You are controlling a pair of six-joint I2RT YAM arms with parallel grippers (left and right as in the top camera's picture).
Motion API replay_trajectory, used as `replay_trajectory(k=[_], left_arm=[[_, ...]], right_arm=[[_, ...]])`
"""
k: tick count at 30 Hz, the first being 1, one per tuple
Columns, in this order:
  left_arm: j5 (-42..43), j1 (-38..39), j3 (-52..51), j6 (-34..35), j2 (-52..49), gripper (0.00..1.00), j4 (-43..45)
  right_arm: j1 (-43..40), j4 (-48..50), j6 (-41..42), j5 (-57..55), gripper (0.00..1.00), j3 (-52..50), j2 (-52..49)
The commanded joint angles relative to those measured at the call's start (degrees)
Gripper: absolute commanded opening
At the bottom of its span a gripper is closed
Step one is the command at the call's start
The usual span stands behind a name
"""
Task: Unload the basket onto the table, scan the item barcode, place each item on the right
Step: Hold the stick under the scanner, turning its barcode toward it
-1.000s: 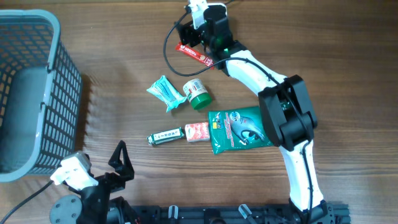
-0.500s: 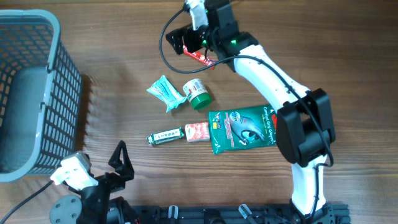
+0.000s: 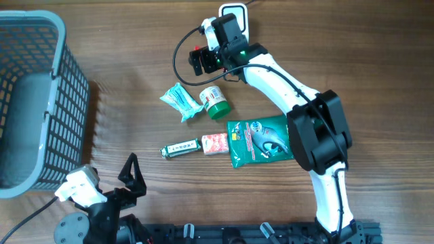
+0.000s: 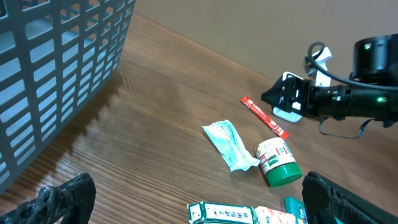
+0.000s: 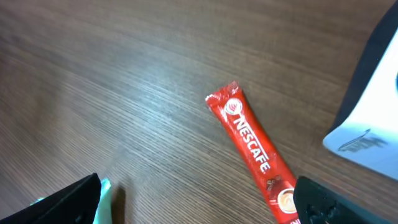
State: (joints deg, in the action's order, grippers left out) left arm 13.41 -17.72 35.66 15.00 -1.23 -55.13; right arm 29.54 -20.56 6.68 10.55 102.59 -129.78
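Note:
The red Nescafe stick lies askew under the robot's right gripper, its lower end (image 5: 285, 200) by a finger, so the gripper should center itself over the stick (image 5: 250, 142) before it closes.
A red Nescafe stick (image 5: 252, 146) lies flat on the wooden table, also seen in the left wrist view as a thin red stick (image 4: 264, 117). My right gripper (image 3: 205, 59) hangs open over it, almost hiding it from above. In the right wrist view the right gripper (image 5: 199, 208) has the stick's lower end by its right finger, and nothing is held. A white device (image 5: 367, 130) lies just right of the stick; from above this white device (image 3: 234, 15) sits at the far edge. My left gripper (image 3: 132, 177) is open and empty near the front left, and the left gripper (image 4: 199, 205) faces the items.
A teal tissue packet (image 3: 181, 101) and a green-capped bottle (image 3: 215, 102) lie mid-table. Nearer the front are a green box (image 3: 180, 148), a red-white packet (image 3: 215, 143) and a green glove package (image 3: 261, 140). A grey basket (image 3: 61, 41) fills the left side.
The right arm has swung its wrist round, and its gripper now hangs over the left end of the red stick. The stick and the left arm have not moved.

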Motion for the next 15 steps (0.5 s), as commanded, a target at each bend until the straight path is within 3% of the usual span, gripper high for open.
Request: replay_trajectory(k=[1, 13, 15], left_arm=[[0.0, 0.3, -0.2, 0.5, 0.0, 1.0, 0.2], [0.0, 0.3, -0.2, 0.5, 0.0, 1.0, 0.2], [0.0, 0.3, -0.2, 0.5, 0.0, 1.0, 0.2]], right_arm=[[-0.2, 1.1, 0.9, -0.4, 0.99, 0.4, -2.5], [-4.0, 9.5, -2.4, -6.3, 0.99, 0.4, -10.9], [-5.1, 7.5, -2.4, -3.0, 0.87, 0.4, -11.4]])
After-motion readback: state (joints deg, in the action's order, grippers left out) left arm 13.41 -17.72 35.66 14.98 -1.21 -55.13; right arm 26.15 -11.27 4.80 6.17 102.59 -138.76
